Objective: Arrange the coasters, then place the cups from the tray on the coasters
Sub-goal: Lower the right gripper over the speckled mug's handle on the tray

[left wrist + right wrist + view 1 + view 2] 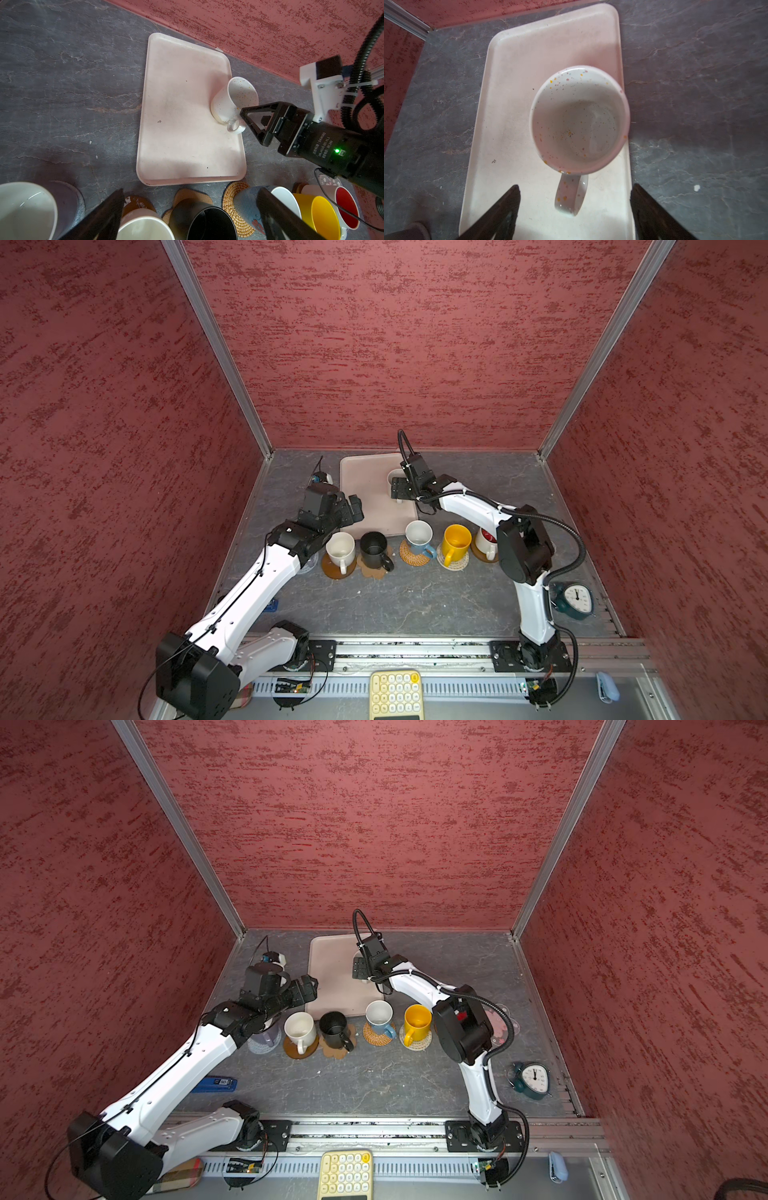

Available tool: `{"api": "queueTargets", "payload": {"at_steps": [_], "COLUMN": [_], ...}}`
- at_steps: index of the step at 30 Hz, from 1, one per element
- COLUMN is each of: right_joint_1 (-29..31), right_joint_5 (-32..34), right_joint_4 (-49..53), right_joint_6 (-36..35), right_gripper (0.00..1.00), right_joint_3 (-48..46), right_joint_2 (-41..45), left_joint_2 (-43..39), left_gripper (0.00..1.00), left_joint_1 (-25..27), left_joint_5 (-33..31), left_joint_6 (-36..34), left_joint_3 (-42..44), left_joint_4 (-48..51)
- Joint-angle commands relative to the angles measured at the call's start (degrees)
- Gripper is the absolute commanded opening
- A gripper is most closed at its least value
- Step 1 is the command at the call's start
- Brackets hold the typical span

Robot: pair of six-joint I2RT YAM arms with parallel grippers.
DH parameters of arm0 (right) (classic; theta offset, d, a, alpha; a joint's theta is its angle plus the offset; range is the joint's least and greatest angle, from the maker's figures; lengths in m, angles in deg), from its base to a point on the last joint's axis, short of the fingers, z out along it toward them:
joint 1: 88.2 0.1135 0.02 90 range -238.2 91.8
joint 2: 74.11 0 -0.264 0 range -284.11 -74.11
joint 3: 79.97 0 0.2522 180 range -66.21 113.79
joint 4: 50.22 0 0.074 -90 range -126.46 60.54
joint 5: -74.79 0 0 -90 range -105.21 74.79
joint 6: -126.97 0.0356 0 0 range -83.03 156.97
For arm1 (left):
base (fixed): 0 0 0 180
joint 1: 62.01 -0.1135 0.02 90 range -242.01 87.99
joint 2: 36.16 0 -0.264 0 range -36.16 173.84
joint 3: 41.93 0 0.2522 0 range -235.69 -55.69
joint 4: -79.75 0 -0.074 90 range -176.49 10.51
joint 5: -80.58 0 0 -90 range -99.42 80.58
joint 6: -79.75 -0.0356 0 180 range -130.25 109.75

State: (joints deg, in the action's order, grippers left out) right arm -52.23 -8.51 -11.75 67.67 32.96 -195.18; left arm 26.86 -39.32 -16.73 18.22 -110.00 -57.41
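The speckled white cup's handle (571, 194) points between the open fingers of my right gripper, so I keep going down until they reach both sides of the handle (570, 202), then close them.
A speckled white cup (579, 122) stands alone on the cream tray (365, 493), its handle toward my right gripper (575, 187). That gripper hovers open over the handle without touching it. In front of the tray a row of cups sits on coasters: white cup (340, 549) on an amber disc, black cup (374, 549) on the paw coaster (376, 572), light blue cup (419, 535) on rattan, yellow cup (456, 543) on whitish weave, red-lined cup (485, 541). A pale cup (266, 1040) sits under my left arm. My left gripper (191, 191) hangs open above the row. The pink flower coaster (505, 1027) lies bare.
A teal alarm clock (575, 599) stands at the front right. A blue stapler (218, 1083) lies beside the left arm. A small white and blue device (322, 478) sits on the left arm's wrist. Red walls close in three sides.
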Motion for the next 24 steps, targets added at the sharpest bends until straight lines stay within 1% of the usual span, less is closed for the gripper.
{"api": "queueTargets", "payload": {"at_steps": [1, 8, 12, 15, 17, 20, 24], "right_joint_1": [0.42, 0.42, 0.42, 0.42, 0.38, 0.42, 0.38], "right_joint_5": [0.15, 0.93, 1.96, 2.85, 3.3, 3.12, 4.19], "right_joint_4": [2.83, 4.82, 6.35, 7.3, 7.6, 8.05, 9.22], "right_joint_6": [0.79, 0.51, -0.18, -0.76, -1.42, -3.03, -4.71], "right_gripper": [0.82, 0.8, 0.79, 0.77, 0.73, 0.63, 0.54], "right_joint_3": [3.59, 8.43, 10.5, 11.38, 11.46, 11.39, 11.07], "right_joint_2": [-2.27, -6.56, -8.41, -9.18, -9.28, -9.27, -9.01], "left_joint_2": [0.44, 0.6, -0.03, -0.7, -0.41, -0.38, -0.55], "left_gripper": [1.0, 1.0, 1.0, 1.0, 1.0, 1.0, 1.0], "left_joint_1": [-0.37, -0.99, -1.67, -1.96, -1.98, -2.19, -2.59], "left_joint_5": [1.49, 3.73, 3.95, 4.36, 4.63, 4.97, 5.55], "left_joint_6": [0.18, -0.23, -0.18, -0.17, -0.3, -0.33, -0.17], "left_joint_3": [0.16, 0.89, 0.83, 1.56, 1.57, 1.69, 2.17], "left_joint_4": [-1.31, -2.97, -2.7, -3.52, -3.51, -4.0, -4.38]}}
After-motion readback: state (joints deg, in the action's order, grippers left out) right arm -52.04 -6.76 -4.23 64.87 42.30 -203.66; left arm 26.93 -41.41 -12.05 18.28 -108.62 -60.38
